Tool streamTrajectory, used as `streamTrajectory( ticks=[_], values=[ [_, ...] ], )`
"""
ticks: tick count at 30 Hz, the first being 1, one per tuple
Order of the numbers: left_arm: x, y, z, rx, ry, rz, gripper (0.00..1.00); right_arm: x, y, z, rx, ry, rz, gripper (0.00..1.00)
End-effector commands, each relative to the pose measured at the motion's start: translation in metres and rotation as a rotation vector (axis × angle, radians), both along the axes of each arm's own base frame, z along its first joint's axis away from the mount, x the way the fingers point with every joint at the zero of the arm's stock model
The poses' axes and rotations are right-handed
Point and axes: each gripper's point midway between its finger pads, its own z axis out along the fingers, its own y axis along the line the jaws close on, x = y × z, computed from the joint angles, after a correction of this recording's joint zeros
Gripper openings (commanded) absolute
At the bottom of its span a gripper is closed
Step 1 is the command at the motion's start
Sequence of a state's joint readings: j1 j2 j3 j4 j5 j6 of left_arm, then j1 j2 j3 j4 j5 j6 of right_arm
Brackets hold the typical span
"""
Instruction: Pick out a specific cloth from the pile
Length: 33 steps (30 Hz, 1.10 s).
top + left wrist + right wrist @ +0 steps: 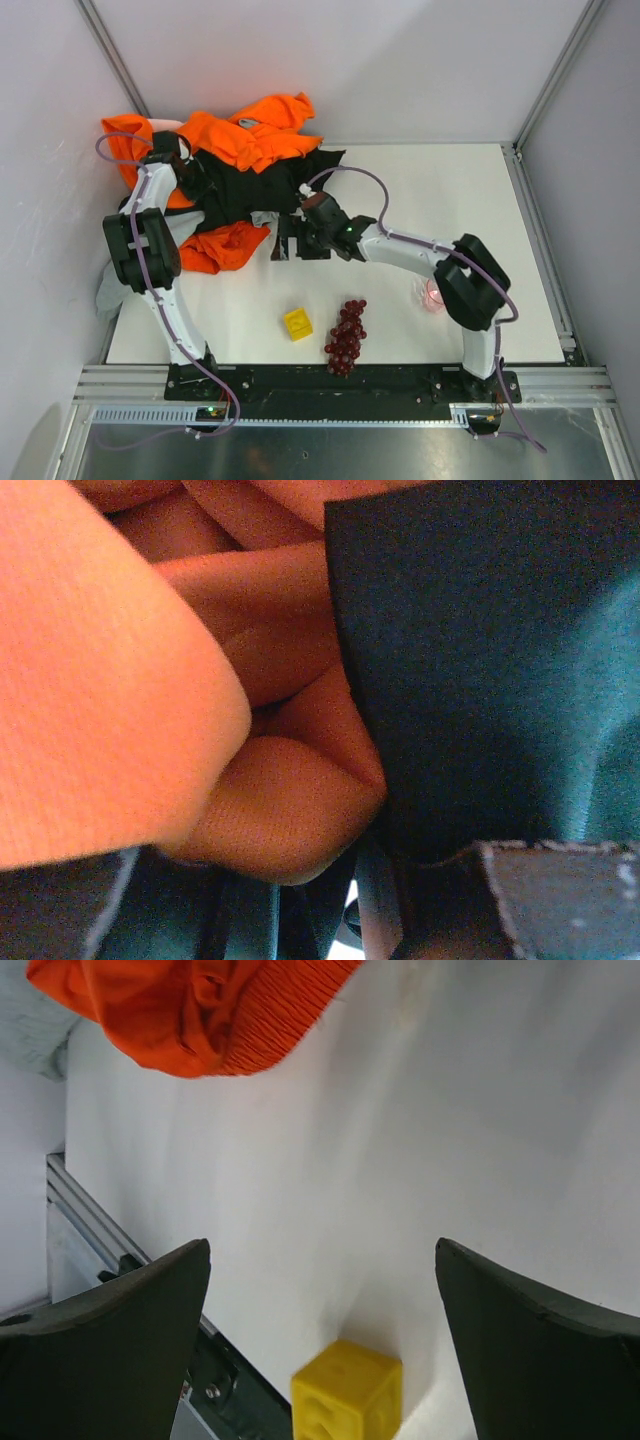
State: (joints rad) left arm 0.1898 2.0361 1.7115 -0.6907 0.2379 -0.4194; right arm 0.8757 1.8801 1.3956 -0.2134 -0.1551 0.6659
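My gripper will pull the cloth (220, 248), which will slide out and leave the pile behind, because the orange ribbed hem (282, 1028) sticks out under the black garment.
The pile (250, 175) lies at the table's far left, bright orange fabric (250, 135) over a black garment (250, 195). My left gripper (193, 180) is pushed into it by the left wall. In the left wrist view a bunched fold of deep orange fabric, the cloth (270, 820), sits squeezed between the fingers, which are mostly covered. Black fabric (480, 660) hangs over the right side. My right gripper (292, 243) hovers wide open over bare table at the pile's near edge (322, 1245), holding nothing.
A yellow block (297, 323) (345, 1395) and a bunch of dark red grapes (346, 338) lie near the front edge. A pink object (432, 295) sits by the right arm. An orange ribbed hem (200, 1010) and grey fabric (115, 285) trail off the pile.
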Motion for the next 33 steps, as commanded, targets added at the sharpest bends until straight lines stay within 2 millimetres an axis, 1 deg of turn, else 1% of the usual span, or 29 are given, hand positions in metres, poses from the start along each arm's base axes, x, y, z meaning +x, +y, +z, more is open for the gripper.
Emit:
streamTrajectory(
  ticks=[1, 2, 3, 4, 5, 6, 7, 8, 9, 11, 14, 16, 17, 18, 19, 22, 26, 30, 32, 33],
  values=[
    [0.008, 0.012, 0.007, 0.019, -0.046, 0.028, 0.36, 0.008, 0.042, 0.023, 0.133, 0.052, 0.041, 0.99],
    [0.008, 0.013, 0.007, 0.022, -0.047, 0.027, 0.36, 0.01, 0.049, 0.021, 0.146, 0.066, 0.047, 0.99],
    [0.008, 0.013, 0.008, 0.024, -0.048, 0.027, 0.36, 0.011, 0.057, 0.025, 0.171, 0.078, 0.057, 0.99],
    [0.008, 0.013, 0.008, 0.024, -0.049, 0.026, 0.36, 0.012, 0.063, 0.023, 0.184, 0.097, 0.069, 0.99],
    [0.008, 0.013, 0.009, 0.025, -0.051, 0.026, 0.36, 0.014, 0.071, 0.025, 0.205, 0.111, 0.077, 0.99],
    [0.008, 0.013, 0.009, 0.028, -0.051, 0.024, 0.36, 0.013, 0.078, 0.022, 0.219, 0.134, 0.091, 0.99],
    [0.008, 0.014, 0.009, 0.031, -0.051, 0.024, 0.36, 0.015, 0.085, 0.024, 0.239, 0.148, 0.099, 0.99],
    [0.008, 0.015, 0.008, 0.033, -0.049, 0.026, 0.37, 0.015, 0.091, 0.019, 0.245, 0.171, 0.108, 0.99],
    [0.007, 0.016, 0.008, 0.034, -0.049, 0.028, 0.37, 0.017, 0.097, 0.021, 0.261, 0.184, 0.112, 0.99],
    [0.007, 0.017, 0.006, 0.026, -0.045, 0.03, 0.37, 0.019, 0.107, 0.015, 0.284, 0.216, 0.118, 0.99],
    [0.006, 0.018, 0.004, 0.016, -0.042, 0.031, 0.37, 0.022, 0.121, 0.016, 0.339, 0.248, 0.128, 0.99],
    [0.007, 0.018, 0.004, 0.011, -0.041, 0.031, 0.38, 0.023, 0.129, 0.011, 0.355, 0.274, 0.137, 0.99],
    [0.007, 0.018, 0.004, 0.008, -0.041, 0.03, 0.38, 0.024, 0.133, 0.005, 0.357, 0.291, 0.142, 0.99],
    [0.007, 0.018, 0.003, 0.006, -0.039, 0.031, 0.38, 0.025, 0.137, 0.005, 0.367, 0.3, 0.147, 0.99],
    [0.007, 0.018, 0.004, 0.005, -0.041, 0.03, 0.38, 0.025, 0.14, -0.001, 0.367, 0.316, 0.15, 0.99],
    [0.007, 0.018, 0.003, -0.001, -0.04, 0.03, 0.38, 0.027, 0.15, -0.009, 0.39, 0.346, 0.15, 0.99],
    [0.008, 0.017, 0.002, -0.014, -0.039, 0.029, 0.38, 0.026, 0.158, -0.026, 0.397, 0.385, 0.142, 0.99],
    [0.008, 0.015, 0.0, -0.025, -0.035, 0.026, 0.38, 0.027, 0.165, -0.034, 0.415, 0.395, 0.132, 0.99],
    [0.008, 0.015, 0.0, -0.028, -0.035, 0.026, 0.38, 0.028, 0.167, -0.037, 0.427, 0.407, 0.124, 0.93],
    [0.008, 0.015, -0.001, -0.028, -0.034, 0.027, 0.38, 0.028, 0.168, -0.037, 0.438, 0.413, 0.122, 0.88]
  ],
)
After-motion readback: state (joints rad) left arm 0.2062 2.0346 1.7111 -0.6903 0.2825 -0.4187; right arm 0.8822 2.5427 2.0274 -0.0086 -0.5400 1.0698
